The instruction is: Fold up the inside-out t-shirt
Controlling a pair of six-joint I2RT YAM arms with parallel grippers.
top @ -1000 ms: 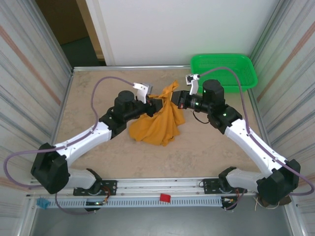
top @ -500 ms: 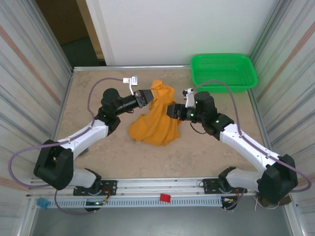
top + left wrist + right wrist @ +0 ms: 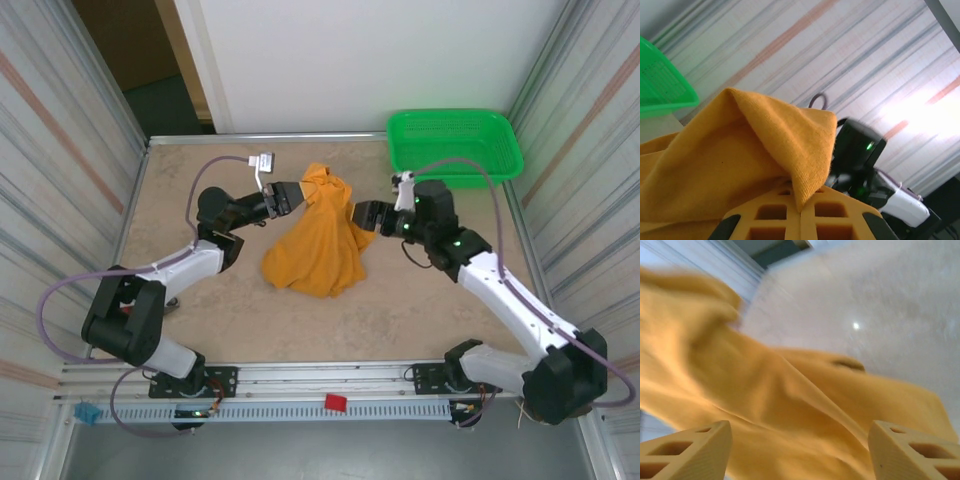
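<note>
Next, my left gripper drops the t-shirt's top fold that it is pinching and takes the t-shirt's edge nearer my right gripper, because the t-shirt hangs bunched.
The inside-out t-shirt is a mustard-orange heap at the middle of the table, its top pulled up toward the back left. My left gripper is shut on that raised top fold. In the left wrist view the cloth is pinched between the closed fingers. My right gripper hovers just off the shirt's right edge, open. In the right wrist view its fingertips stand wide apart with the shirt lying beyond them, nothing gripped.
A green plastic basket stands at the back right corner of the table. Striped walls close in on both sides. Bare tabletop lies in front of the shirt and to its left.
My right gripper has let go of the shirt, opened and backed off to the right. The left gripper closed fully and drew the shirt's top toward the back left.
</note>
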